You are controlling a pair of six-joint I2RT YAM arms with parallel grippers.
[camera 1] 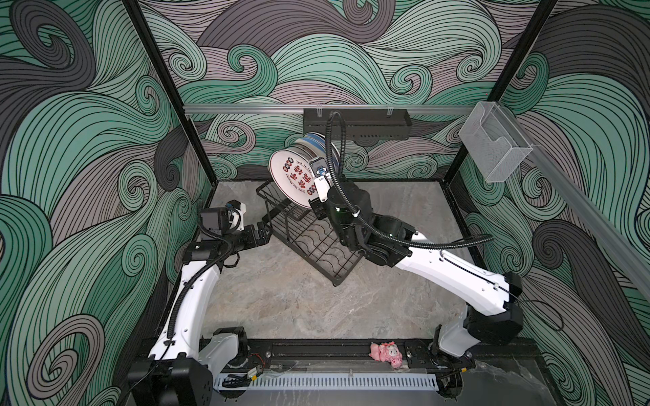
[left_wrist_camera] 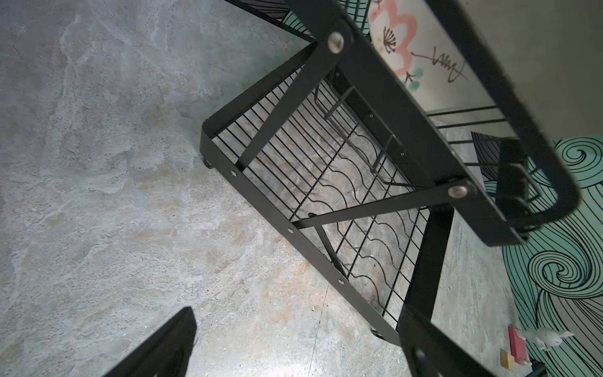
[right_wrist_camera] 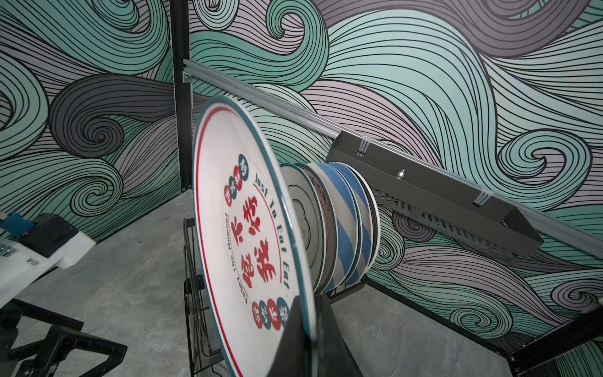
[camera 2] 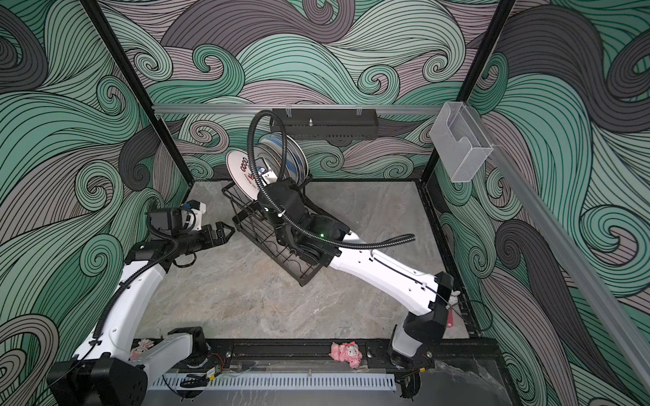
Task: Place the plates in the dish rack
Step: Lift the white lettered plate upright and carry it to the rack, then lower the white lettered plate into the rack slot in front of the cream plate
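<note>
The red-lettered plate (camera 1: 291,176) is hanging upright like the blue-striped plates, so the robot's right gripper keeps lowering it toward the raised basket's loose end (camera 1: 270,195) until it rests there.
My right gripper (camera 1: 315,205) (right_wrist_camera: 308,336) is shut on the rim of a white plate with red lettering (camera 1: 292,177) (camera 2: 240,172) (right_wrist_camera: 241,235). It holds the plate upright over the near end of the raised basket of the black wire dish rack (camera 1: 309,246) (camera 2: 299,270) (left_wrist_camera: 326,182). Several plates, among them blue-striped ones (camera 1: 318,144) (right_wrist_camera: 346,225), stand on edge in the basket behind it. A cream plate with pink doodles (left_wrist_camera: 408,49) shows in the left wrist view. My left gripper (camera 1: 264,232) (camera 2: 225,232) (left_wrist_camera: 297,346) is open and empty beside the rack's left end.
A black perforated tray (camera 1: 373,123) hangs on the back wall rail above the rack. A white wire-mesh box (camera 1: 492,147) is fixed to the right wall. A pink toy (camera 1: 387,353) lies on the front rail. The stone tabletop (camera 1: 281,309) lies bare in front of the rack.
</note>
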